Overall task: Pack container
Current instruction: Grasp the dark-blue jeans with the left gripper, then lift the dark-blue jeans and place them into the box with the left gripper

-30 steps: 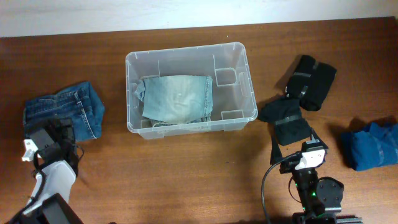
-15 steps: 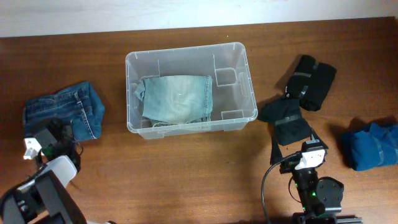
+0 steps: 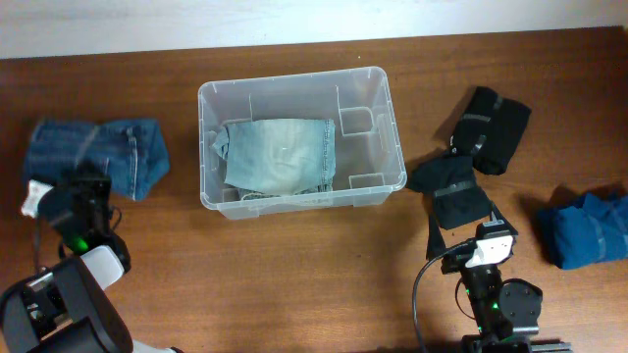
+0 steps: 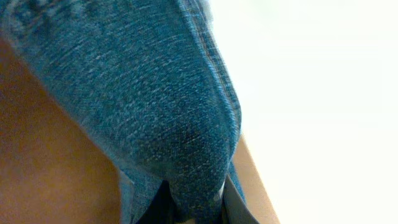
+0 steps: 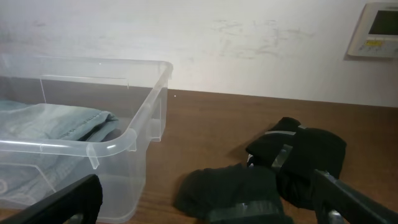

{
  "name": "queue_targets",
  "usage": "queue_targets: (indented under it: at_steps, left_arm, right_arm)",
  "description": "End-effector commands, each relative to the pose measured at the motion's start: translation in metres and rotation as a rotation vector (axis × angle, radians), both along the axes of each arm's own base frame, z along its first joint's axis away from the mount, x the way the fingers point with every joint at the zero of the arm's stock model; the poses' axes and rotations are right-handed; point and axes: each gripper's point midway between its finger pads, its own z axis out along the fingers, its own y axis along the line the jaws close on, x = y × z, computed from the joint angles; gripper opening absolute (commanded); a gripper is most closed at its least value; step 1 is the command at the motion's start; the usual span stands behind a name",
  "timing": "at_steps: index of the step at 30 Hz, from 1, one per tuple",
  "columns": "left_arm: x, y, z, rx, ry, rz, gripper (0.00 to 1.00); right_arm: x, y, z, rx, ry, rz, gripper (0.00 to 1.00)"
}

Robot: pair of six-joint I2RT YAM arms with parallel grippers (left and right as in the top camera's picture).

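The robot's left gripper has the dark blue jeans (image 3: 137, 152) folded in its fingers and the container is open above the light-blue jeans (image 3: 280, 155), so the left gripper should keep going there and let go inside.
The clear container (image 3: 385, 118) stands at the table's middle with folded light-blue jeans (image 3: 280, 155) lying inside it. To its left, my left gripper (image 3: 88, 188) is shut on a pair of dark blue jeans (image 3: 98, 152). In the left wrist view the denim (image 4: 155, 106) fills part of the frame and is pinched between the fingers (image 4: 235, 205) of that gripper (image 4: 193, 210). My right gripper (image 3: 463, 224) stands open at the front right, just short of a black garment (image 3: 451, 191). The right wrist view shows the container (image 5: 124, 140) at left and the black garment (image 5: 242, 193) between the wide-apart fingers (image 5: 56, 205).
A second black garment (image 3: 491, 127) lies behind the first, right of the container. A blue folded garment (image 3: 589, 227) sits at the table's right edge. A white wall runs along the far side, with a wall panel (image 5: 379, 28) on it.
My left gripper has shut on the dark blue jeans. The jeans have shifted slightly toward the far left. The right arm has not moved.
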Motion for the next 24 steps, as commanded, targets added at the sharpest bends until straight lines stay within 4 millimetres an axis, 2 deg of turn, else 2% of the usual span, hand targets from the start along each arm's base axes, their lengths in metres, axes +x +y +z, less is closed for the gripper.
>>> queue_targets:
  at_steps: [1,7,11,14,17,19,20,24]
  left_arm:
    - [0.023,-0.037,0.091,0.274,-0.240,-0.276,0.01]
    - [0.016,-0.073,0.187,0.638,-0.452,-0.381,0.01]
    - [0.006,-0.127,0.240,1.095,-0.532,-0.411,0.01]
    - [0.001,-0.173,0.264,1.356,-0.567,-0.415,0.01]
    - [0.005,-0.208,0.273,1.481,-0.540,-0.430,0.00]
    - [0.010,-0.230,0.270,1.560,-0.495,-0.472,0.00]
    - [0.014,-0.246,0.262,1.634,-0.448,-0.510,0.00]
    - [0.022,-0.280,0.238,1.860,-0.308,-0.576,0.00]
  right_arm:
    - [0.000,0.000,-0.003,0.001,0.006,0.000,0.99]
    - [0.000,0.000,-0.003,0.001,0.006,0.000,0.99]
    - [0.000,0.000,-0.003,0.001,0.006,0.000,0.99]
    - [0.000,0.000,-0.003,0.001,0.006,0.000,0.99]
    - [0.000,0.000,-0.003,0.001,0.006,0.000,0.99]
    - [0.000,0.000,-0.003,0.001,0.006,0.000,0.98]
    - [0.000,0.000,-0.003,0.001,0.006,0.000,0.99]
    - [0.000,0.000,-0.003,0.001,0.006,0.000,0.99]
